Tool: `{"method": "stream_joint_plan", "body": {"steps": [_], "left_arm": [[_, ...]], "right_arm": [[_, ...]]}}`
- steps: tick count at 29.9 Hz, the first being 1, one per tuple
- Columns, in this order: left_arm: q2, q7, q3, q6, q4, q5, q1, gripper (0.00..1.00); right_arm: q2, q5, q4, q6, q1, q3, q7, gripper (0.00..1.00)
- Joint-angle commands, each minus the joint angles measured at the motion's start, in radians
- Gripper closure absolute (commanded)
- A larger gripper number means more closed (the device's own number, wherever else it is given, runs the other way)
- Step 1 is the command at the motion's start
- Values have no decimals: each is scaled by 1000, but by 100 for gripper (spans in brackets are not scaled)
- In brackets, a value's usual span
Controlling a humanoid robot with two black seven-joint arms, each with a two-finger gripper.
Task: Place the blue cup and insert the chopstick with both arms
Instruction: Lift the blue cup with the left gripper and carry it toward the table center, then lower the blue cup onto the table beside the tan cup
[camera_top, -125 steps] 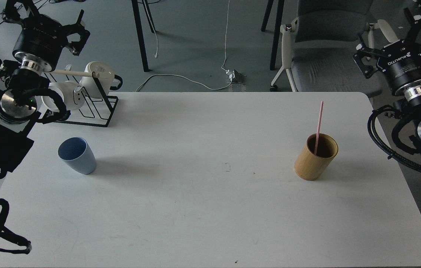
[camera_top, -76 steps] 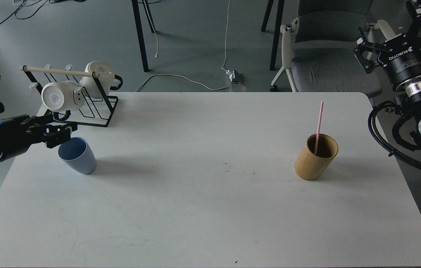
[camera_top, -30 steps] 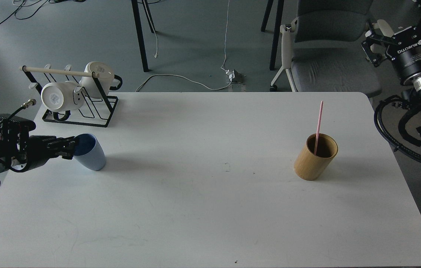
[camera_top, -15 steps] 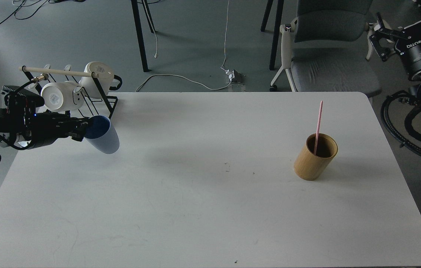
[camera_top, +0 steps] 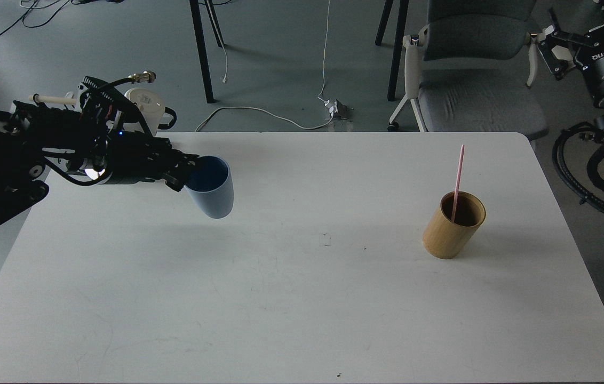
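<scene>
It is too early to lift the pink straw, as my right gripper still needs to reach it. The opening of the bamboo cylinder is wide around it, so the straw will slide out alone.
My left gripper is shut on the left rim of the blue cup and holds it lifted above the white table, left of the middle, tilted a little. The pink straw stands upright in the tan bamboo cylinder at the right of the table. My right gripper is raised off the table's far right corner, over the chair, with its fingers spread and empty.
A black wire mug rack with white mugs stands at the table's back left corner, partly hidden behind my left arm. A grey chair stands behind the table at the right. Cables lie on the floor.
</scene>
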Motion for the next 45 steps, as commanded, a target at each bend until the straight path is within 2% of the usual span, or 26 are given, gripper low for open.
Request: {"method": "stream_joint_plan", "body": {"steps": [1, 3, 7, 11, 15, 19, 27, 33, 41, 45], "left_arm": [[-146, 9, 9, 0, 0, 108, -10, 100], [-229, 13, 11, 0, 2, 125, -2, 100], [-349, 56, 21, 0, 13, 125, 8, 100], [-441, 75, 92, 0, 75, 125, 7, 100], [-530, 116, 100, 0, 149, 125, 53, 100], [-551, 125, 95, 0, 218, 125, 64, 100], [-573, 114, 100, 0, 292, 125, 65, 98], [-573, 113, 100, 0, 303, 125, 67, 93], [-570, 113, 98, 0, 303, 125, 90, 90], [-562, 114, 89, 0, 303, 125, 93, 83]], "right_arm": [[-11, -9, -11, -56, 75, -24, -4, 0], [-11, -9, -12, -85, 106, -48, -2, 0], [-10, -9, -8, -119, 135, -84, 5, 0], [-2, -10, -6, -124, 135, -84, 5, 0], [0, -9, -1, -125, 132, -85, 4, 0], [-3, -9, 0, -127, 126, -85, 4, 0], [-3, -9, 2, -127, 107, -87, 5, 0], [1, -9, 2, -127, 90, -87, 5, 0], [0, -9, 3, -124, 78, -87, 7, 0], [-5, -9, 3, -124, 78, -87, 7, 0]]}}
